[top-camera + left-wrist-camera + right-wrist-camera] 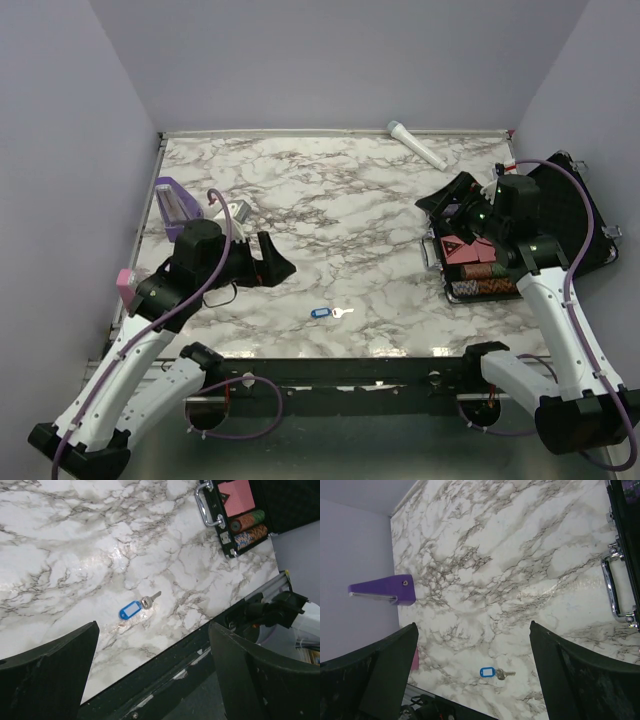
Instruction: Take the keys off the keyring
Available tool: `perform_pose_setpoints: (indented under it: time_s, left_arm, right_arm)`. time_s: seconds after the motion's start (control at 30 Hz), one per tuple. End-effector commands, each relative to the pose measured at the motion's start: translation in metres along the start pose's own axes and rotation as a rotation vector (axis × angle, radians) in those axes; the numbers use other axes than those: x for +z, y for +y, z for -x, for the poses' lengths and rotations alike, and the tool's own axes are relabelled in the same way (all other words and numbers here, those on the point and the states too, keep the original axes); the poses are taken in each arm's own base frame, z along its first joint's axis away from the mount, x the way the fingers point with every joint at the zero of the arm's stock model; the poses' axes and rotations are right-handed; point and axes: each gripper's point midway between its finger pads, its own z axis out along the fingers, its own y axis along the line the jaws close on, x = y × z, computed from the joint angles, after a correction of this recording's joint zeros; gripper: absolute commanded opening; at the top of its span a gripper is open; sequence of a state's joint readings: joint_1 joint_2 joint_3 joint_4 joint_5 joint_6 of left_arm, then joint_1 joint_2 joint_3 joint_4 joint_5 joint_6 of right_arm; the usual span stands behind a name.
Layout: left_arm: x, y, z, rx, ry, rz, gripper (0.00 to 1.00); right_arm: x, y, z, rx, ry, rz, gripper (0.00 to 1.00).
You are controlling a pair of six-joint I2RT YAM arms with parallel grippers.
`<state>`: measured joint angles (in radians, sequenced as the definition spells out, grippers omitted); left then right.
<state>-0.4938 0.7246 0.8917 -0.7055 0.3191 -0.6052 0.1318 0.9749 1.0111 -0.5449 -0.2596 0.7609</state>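
The blue tag's loose end (314, 314) faces my left gripper, the key pointing away, so I keep moving down toward the tag (321, 313) until the fingers straddle it.
The keyring's blue oval tag (320, 313) lies flat on the marble table near its front edge, with the tiny silver key (343, 311) joined at its right end. Both show in the left wrist view, the tag (129, 610) and the key (150, 599), and in the right wrist view, the tag (487, 672) and the key (505, 674). My left gripper (268, 262) is open and empty, above the table to the left of the tag. My right gripper (446, 203) is open and empty, far off at the right over a black case.
An open black case (478, 268) with stacked chips and a chrome handle (612, 590) sits at the right. A purple wedge block (174, 199) stands at the left edge. A white cylinder (418, 144) lies at the back. The table's front edge runs just below the tag.
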Motion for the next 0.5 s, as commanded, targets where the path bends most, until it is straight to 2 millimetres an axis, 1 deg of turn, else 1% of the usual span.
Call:
perform_pose_setpoints:
  time_s: [0.0,0.03,0.07,0.13,0.23,0.37,0.43,0.47]
  left_arm:
    - [-0.010,0.003,0.023,0.028,-0.182,0.015,0.99]
    - [-0.011,0.007,0.023,-0.009,-0.212,0.024,0.99]
    - [-0.014,0.007,0.020,-0.041,-0.229,0.012,0.99]
    - [-0.015,0.003,0.014,-0.039,-0.240,-0.041,0.99]
    - [-0.011,0.009,0.002,-0.066,-0.188,-0.019,0.99]
    - [0.001,0.030,-0.019,-0.144,-0.078,0.087,0.99]
    - [0.006,0.045,-0.032,-0.204,-0.052,0.145,0.99]
    - [0.009,0.047,-0.037,-0.228,-0.044,0.145,0.99]
  right_arm:
    - [0.001,-0.002,-0.006,-0.015,0.024,-0.005,1.00]
    - [0.001,-0.003,-0.006,-0.018,0.024,-0.009,1.00]
    - [0.001,-0.004,-0.007,-0.019,0.024,-0.009,1.00]
    - [0.001,-0.006,-0.008,-0.018,0.024,-0.014,1.00]
    - [0.002,-0.008,-0.010,-0.018,0.027,-0.016,1.00]
    - [0.004,-0.013,-0.017,-0.008,0.052,-0.027,1.00]
    - [0.007,-0.019,-0.024,0.013,0.074,-0.040,1.00]
    - [0.009,-0.022,-0.028,0.025,0.087,-0.046,1.00]
